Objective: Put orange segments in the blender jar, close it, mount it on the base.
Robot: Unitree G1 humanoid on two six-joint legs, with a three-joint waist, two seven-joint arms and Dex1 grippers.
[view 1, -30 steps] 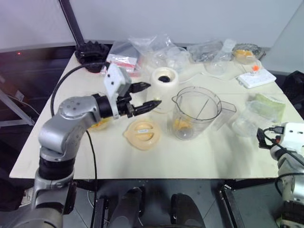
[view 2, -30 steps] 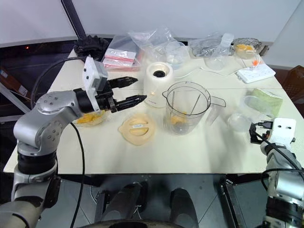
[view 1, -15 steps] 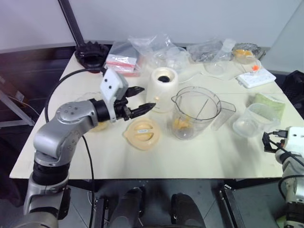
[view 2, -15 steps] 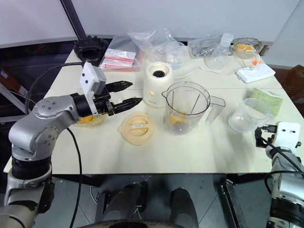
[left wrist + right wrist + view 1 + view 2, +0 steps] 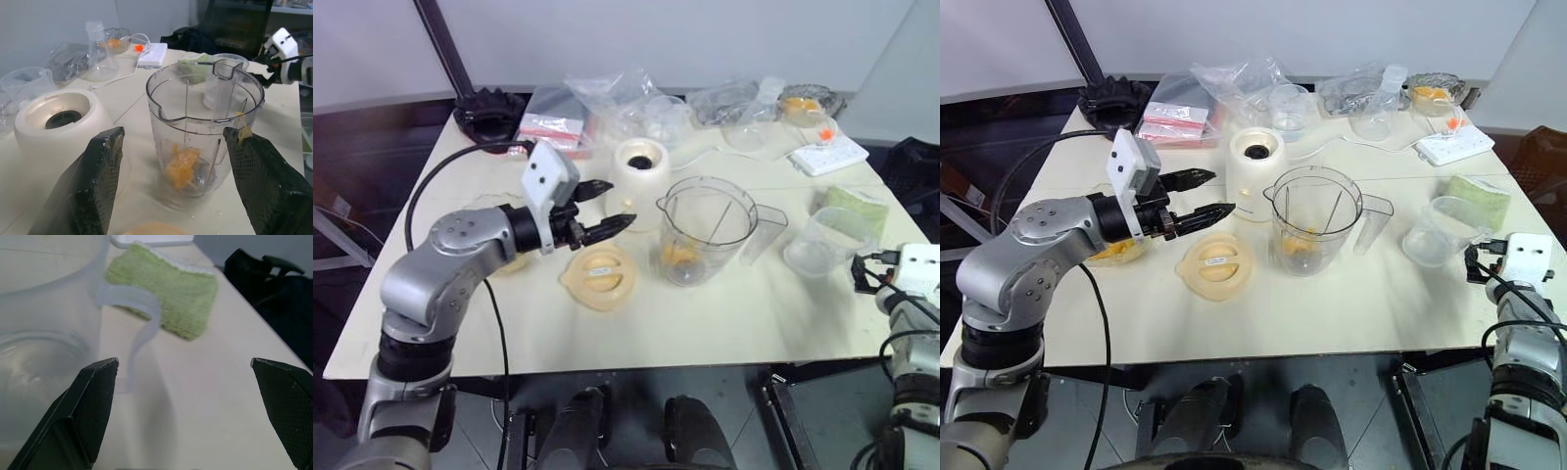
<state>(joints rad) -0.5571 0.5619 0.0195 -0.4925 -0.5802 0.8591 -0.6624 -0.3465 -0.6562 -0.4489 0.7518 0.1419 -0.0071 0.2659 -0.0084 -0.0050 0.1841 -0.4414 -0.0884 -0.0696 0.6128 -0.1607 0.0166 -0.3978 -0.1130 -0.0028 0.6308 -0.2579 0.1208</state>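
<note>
My gripper is about to tip the small clear cup [image 5: 826,242], and a glinting ring [image 5: 46,336] shows low inside the cup. I should expect the cup to hold liquid that will pour when I tip it.
The clear blender jar [image 5: 705,230] stands open-topped on the table's middle, with a few orange segments [image 5: 182,166] lying at its bottom. Just behind and left of it sits the cream-white base [image 5: 641,171], its dark socket bare. My left gripper [image 5: 615,204] hovers level and open above the table, left of the jar and in front of the base, holding nothing. A small orange scrap clings to one of its fingers [image 5: 243,131]. More orange segments [image 5: 1114,250] fill a bowl under my left forearm. At the table's right edge, my right gripper [image 5: 862,277] is open and empty.
A pale round lid [image 5: 597,277] lies flat in front of the base. A smaller clear handled cup [image 5: 818,245] stands just ahead of my right gripper, with a green cloth [image 5: 166,298] beyond it. Plastic bags, glassware, a ruffled bowl [image 5: 800,103] and a white power strip [image 5: 827,154] crowd the back.
My right gripper has moved slightly forward along the table's right edge, beside the handled cup. The left gripper has stayed in place. The head view has shifted a little.
</note>
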